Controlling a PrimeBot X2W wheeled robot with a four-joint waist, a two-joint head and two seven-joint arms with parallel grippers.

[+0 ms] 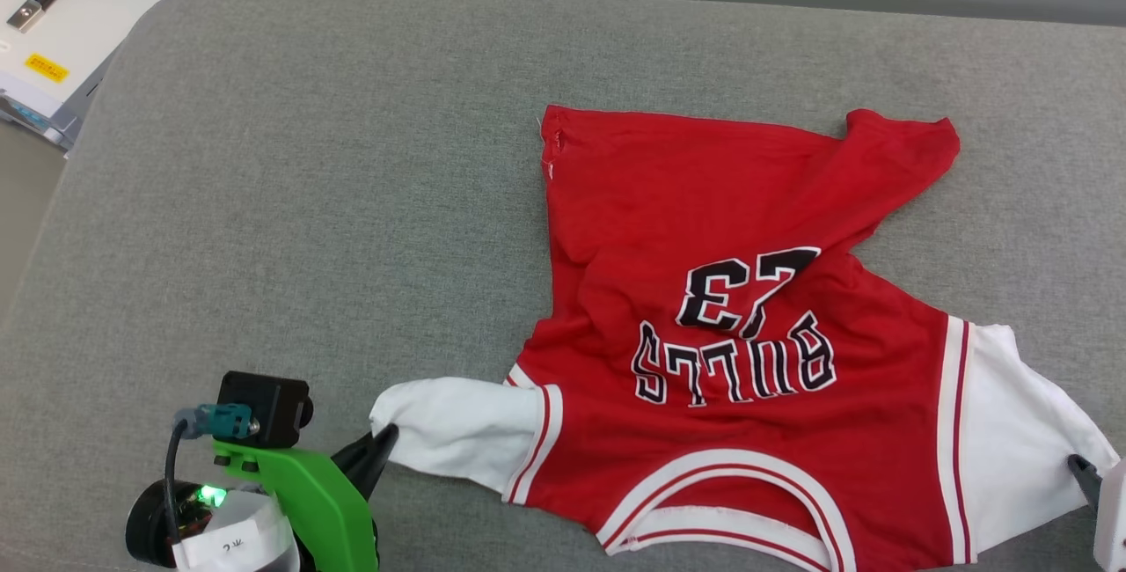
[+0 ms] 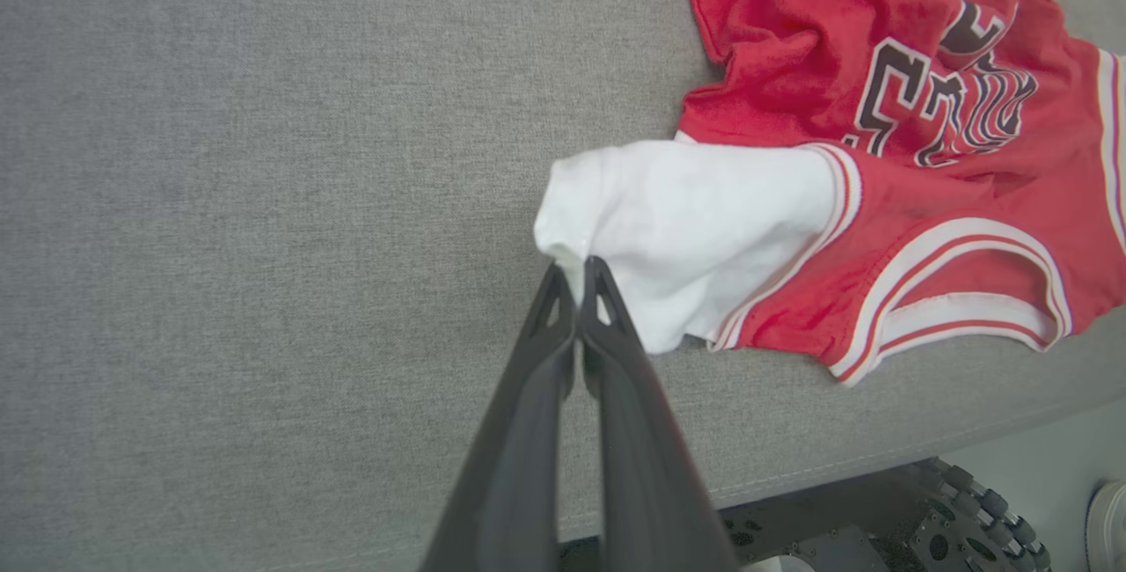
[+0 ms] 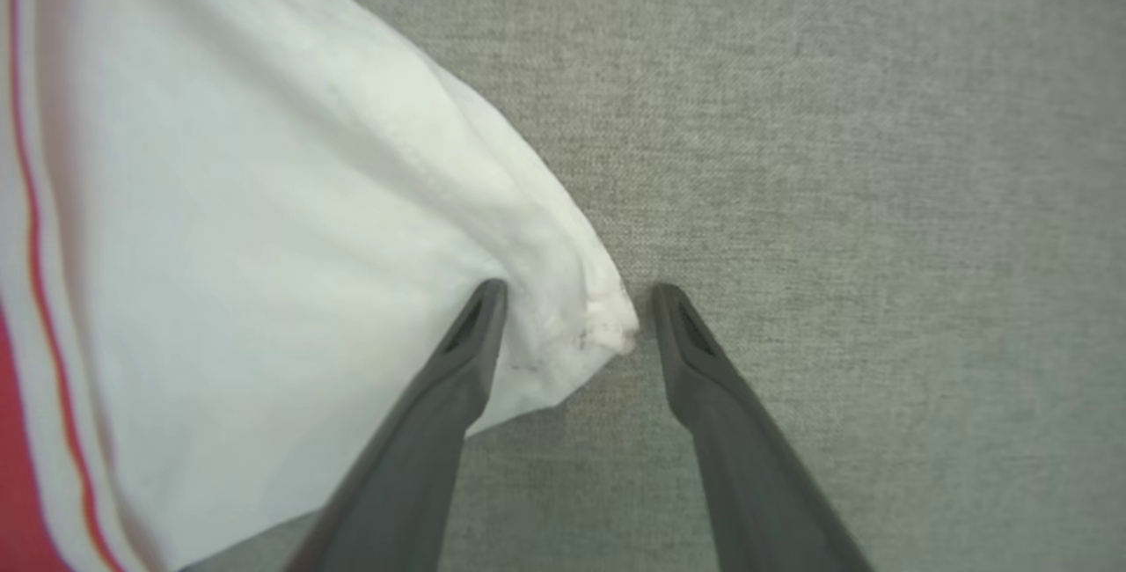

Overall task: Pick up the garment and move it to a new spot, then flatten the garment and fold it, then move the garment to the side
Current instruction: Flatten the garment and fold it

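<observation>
The bunched hem (image 1: 905, 139) rests in a loose fold (image 1: 851, 192), so I expect it to drop out straight when the robot lifts the garment by its two white sleeves.
The garment (image 1: 704, 202) lies lettering-up on the grey padded surface (image 1: 308, 202), its black "BULLS 23" upside down to me and its neck opening towards the near edge. The lower hem is bunched and twisted at the far right. My left gripper (image 1: 384, 438) is shut on the tip of the garment's left white sleeve (image 2: 686, 220), as the left wrist view's gripper (image 2: 576, 271) also shows. My right gripper (image 3: 576, 295) stands open astride the corner of the right white sleeve (image 3: 264, 246), one finger over the cloth, the other on bare grey fabric. In the head view that right gripper (image 1: 1080, 466) shows at the lower right edge.
A white equipment case (image 1: 79, 18) with a black handle and a yellow label stands beyond the surface's far left corner. Bare grey surface stretches left of and behind the garment. Below the surface's near edge, the robot's wheeled base (image 2: 968, 510) shows.
</observation>
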